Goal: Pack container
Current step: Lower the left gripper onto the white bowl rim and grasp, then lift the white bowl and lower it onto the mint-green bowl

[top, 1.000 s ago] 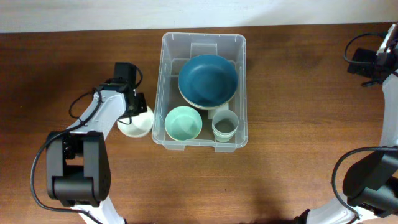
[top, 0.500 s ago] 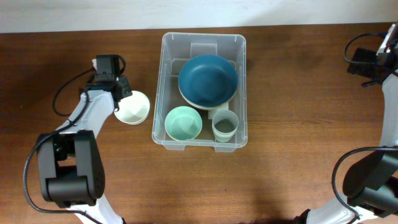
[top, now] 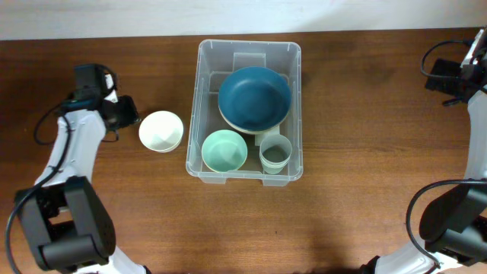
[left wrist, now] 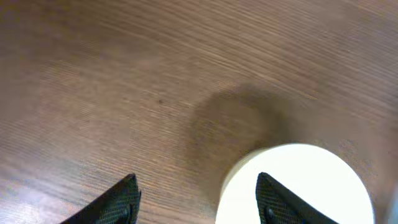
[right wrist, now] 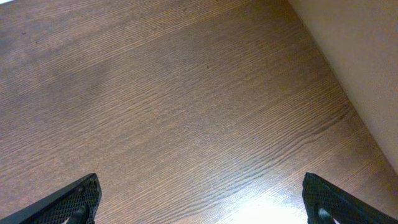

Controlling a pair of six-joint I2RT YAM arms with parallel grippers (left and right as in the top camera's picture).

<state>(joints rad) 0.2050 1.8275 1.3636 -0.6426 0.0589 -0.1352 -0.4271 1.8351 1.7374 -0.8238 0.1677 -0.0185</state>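
The white bowl's nearest rim [left wrist: 224, 186] has my left gripper's open fingers lined up across it, so I should keep moving toward it until they straddle its side [top: 142, 129], then close them.
The clear container [top: 249, 44] stands mid-table, holding a dark blue bowl [top: 255, 97], a mint green bowl [top: 224, 150] and a clear cup [top: 275, 154]. A white bowl [top: 160, 131] rests on the wood just left of it. My left gripper [top: 126, 112] hangs open, a short way left of the white bowl and apart from it. In the left wrist view the white bowl [left wrist: 298, 186] fills the lower right behind one fingertip [left wrist: 273, 202], and the left gripper [left wrist: 196, 199] holds nothing. My right gripper [right wrist: 202, 202] is wide open over bare wood at the far right [top: 455, 76].
The wooden table [top: 365, 137] runs to a pale wall along the back edge. Cables trail from both arms, near the left gripper and at the top right corner.
My left gripper, already open, nudged the white bowl back and slightly to the left along the table, then drew away further left. The right arm has not moved.
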